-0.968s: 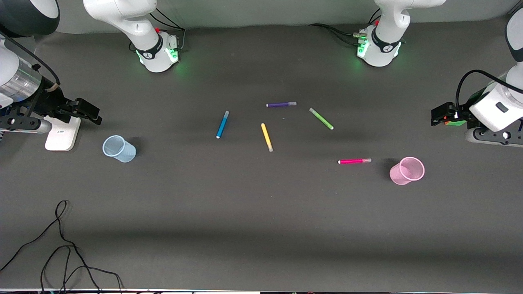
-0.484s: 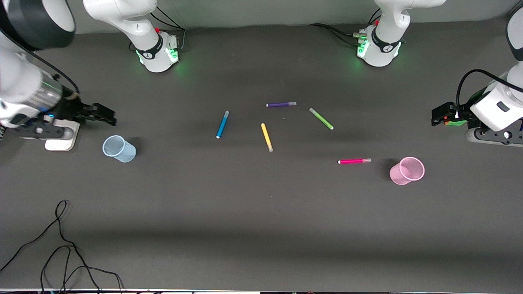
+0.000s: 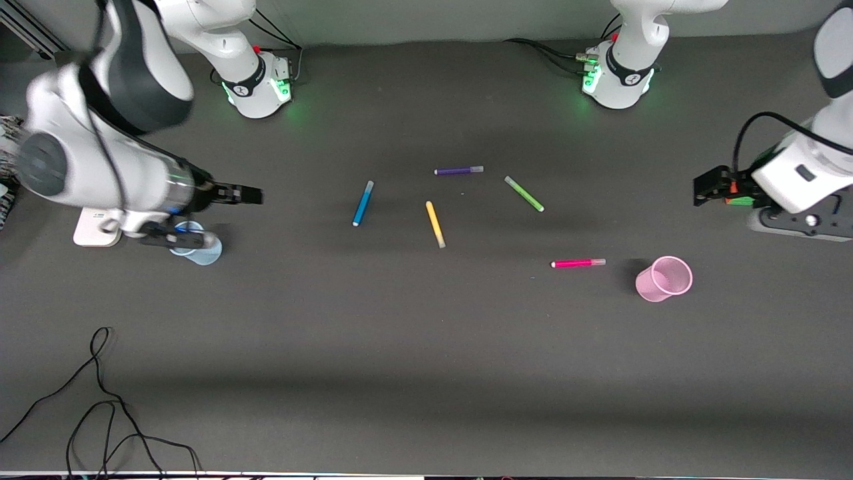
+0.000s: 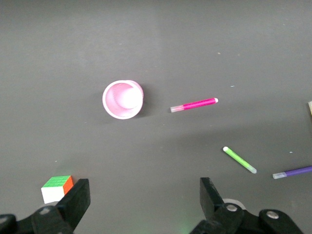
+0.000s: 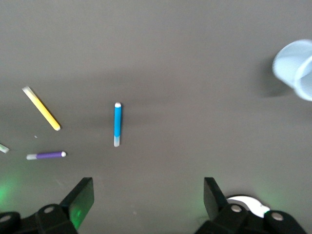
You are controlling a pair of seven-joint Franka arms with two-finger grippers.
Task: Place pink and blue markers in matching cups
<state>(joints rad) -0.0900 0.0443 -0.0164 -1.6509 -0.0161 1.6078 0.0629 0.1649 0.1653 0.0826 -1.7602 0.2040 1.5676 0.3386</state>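
The blue marker [image 3: 363, 203] will lean against the cup's side once I drop it in, since the blue cup's wide opening [image 5: 305, 79] leaves lots of room.
The blue marker [image 3: 362, 203] lies near the table's middle, toward the right arm's end; it also shows in the right wrist view [image 5: 117, 124]. The pink marker [image 3: 578, 263] lies beside the pink cup [image 3: 664, 279]; both show in the left wrist view, marker [image 4: 194, 104] and cup [image 4: 123, 99]. The pale blue cup [image 3: 200, 250] stands partly hidden under the right gripper [image 3: 225, 215], which is open and empty in the air over it [image 5: 146, 187]. The blue cup also shows in the right wrist view [image 5: 296, 75]. The left gripper [image 3: 712, 187] is open and empty, over the table's left arm end [image 4: 144, 187].
A purple marker [image 3: 458, 171], a yellow marker [image 3: 435, 224] and a green marker [image 3: 524, 193] lie between the blue and pink markers. A colour cube [image 4: 57, 187] sits under the left gripper. A white block [image 3: 93, 230] and a black cable [image 3: 100, 400] lie at the right arm's end.
The right arm has swung in toward the table's middle and its gripper now hangs over the blue cup. The left gripper has shifted slightly toward the middle. Markers and cups have not moved.
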